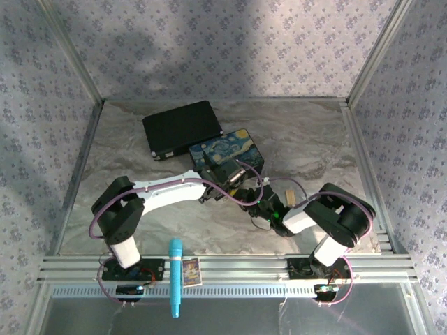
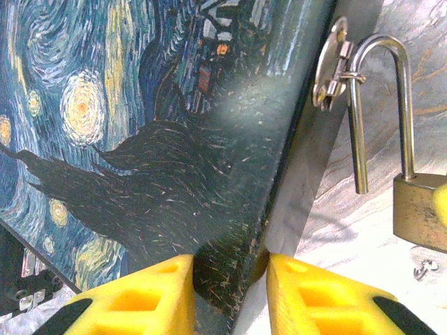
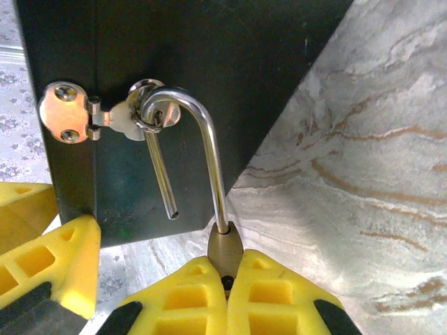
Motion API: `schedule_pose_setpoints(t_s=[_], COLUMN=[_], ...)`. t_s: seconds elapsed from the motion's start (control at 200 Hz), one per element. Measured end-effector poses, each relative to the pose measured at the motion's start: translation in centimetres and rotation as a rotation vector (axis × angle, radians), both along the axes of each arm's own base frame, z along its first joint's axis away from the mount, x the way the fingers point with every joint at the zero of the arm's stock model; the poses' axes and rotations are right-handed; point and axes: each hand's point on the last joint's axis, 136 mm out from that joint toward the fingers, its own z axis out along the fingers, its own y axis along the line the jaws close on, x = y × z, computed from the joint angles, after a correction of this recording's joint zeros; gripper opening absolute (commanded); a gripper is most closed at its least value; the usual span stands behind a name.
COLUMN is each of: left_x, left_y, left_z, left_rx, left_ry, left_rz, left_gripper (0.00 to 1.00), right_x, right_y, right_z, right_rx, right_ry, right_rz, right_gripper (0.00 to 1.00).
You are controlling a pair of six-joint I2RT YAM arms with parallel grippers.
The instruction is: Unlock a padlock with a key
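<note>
The shackle's bend (image 3: 170,96) is hooked through the hasp's ring, so next my right gripper slides the free leg (image 3: 162,178) back out of the ring before it pulls the padlock away.
The padlock's brass body (image 3: 225,244) is pinched between the yellow fingers of my right gripper (image 3: 227,269), which is shut on it. Its silver shackle (image 3: 202,132) stands open: one leg hangs free and the bend is hooked through the ring of the hasp (image 3: 66,112) on the painted box (image 2: 140,139). My left gripper (image 2: 230,269) is closed on the box's near corner, one finger on the lid and one on the side wall. A tiny silvery piece (image 2: 422,268) lies on the table below the padlock (image 2: 419,209); I cannot tell if it is the key.
A flat black case (image 1: 181,129) lies behind the painted box (image 1: 227,150). A small tan block (image 1: 287,196) sits by the right arm. A blue pen-like stick (image 1: 175,276) and a small card (image 1: 192,271) rest on the front rail. Patterned walls enclose the marble table (image 1: 140,167).
</note>
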Motion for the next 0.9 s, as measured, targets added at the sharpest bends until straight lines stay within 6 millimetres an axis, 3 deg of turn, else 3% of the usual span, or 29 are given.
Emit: schedule_pose_setpoints(t_s=[0.455,0.695,0.899], left_x=[0.3,0.3,0.3], left_y=[-0.6,-0.6,-0.6], left_z=[-0.1,-0.1,-0.1], left_rx=[-0.018,-0.018,-0.019], left_ry=[-0.041,-0.046,-0.047], left_rz=[-0.011,-0.011,-0.01], left_gripper=[0.27,0.27,0.27], right_x=[2.0,4.6,4.6], right_y=[-0.7,-2.7,-2.9], right_z=[0.4,0.7,0.4], right_rx=[0.018,0.029,0.014], right_ry=[-0.025,-0.049,-0.043], right_rz=[-0.047,-0.149,-0.144], right_gripper=[0.0,0.0,0.0])
